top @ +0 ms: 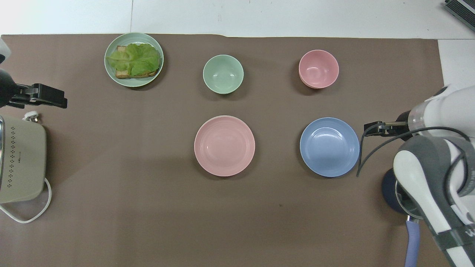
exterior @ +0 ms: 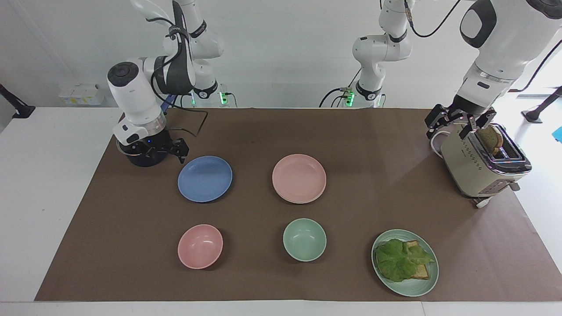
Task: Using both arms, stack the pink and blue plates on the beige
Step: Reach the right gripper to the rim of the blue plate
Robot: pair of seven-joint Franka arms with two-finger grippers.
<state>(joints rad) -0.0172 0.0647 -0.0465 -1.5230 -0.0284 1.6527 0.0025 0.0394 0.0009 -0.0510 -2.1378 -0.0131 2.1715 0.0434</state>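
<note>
My gripper will stack the blue plate (top: 329,147), and it should then cover almost all of the pink plate (top: 225,146), because the plates' round rims look about equally wide.
The blue plate (exterior: 205,178) (top: 329,147) lies on the brown mat toward the right arm's end. Beside it, mid-table, the pink plate (exterior: 299,177) (top: 224,145) rests on the mat. My right gripper (exterior: 158,151) (top: 374,128) is low and open, just off the blue plate's edge on the pot's side, not touching it and holding nothing. My left gripper (exterior: 459,120) (top: 37,98) waits open over the toaster's end.
A dark lidded pot (exterior: 142,160) (top: 389,189) sits largely under the right arm. A beige toaster (exterior: 480,164) holds bread. Farther from the robots are a pink bowl (exterior: 200,245), a green bowl (exterior: 304,239) and a green plate (exterior: 423,283) with lettuce and bread.
</note>
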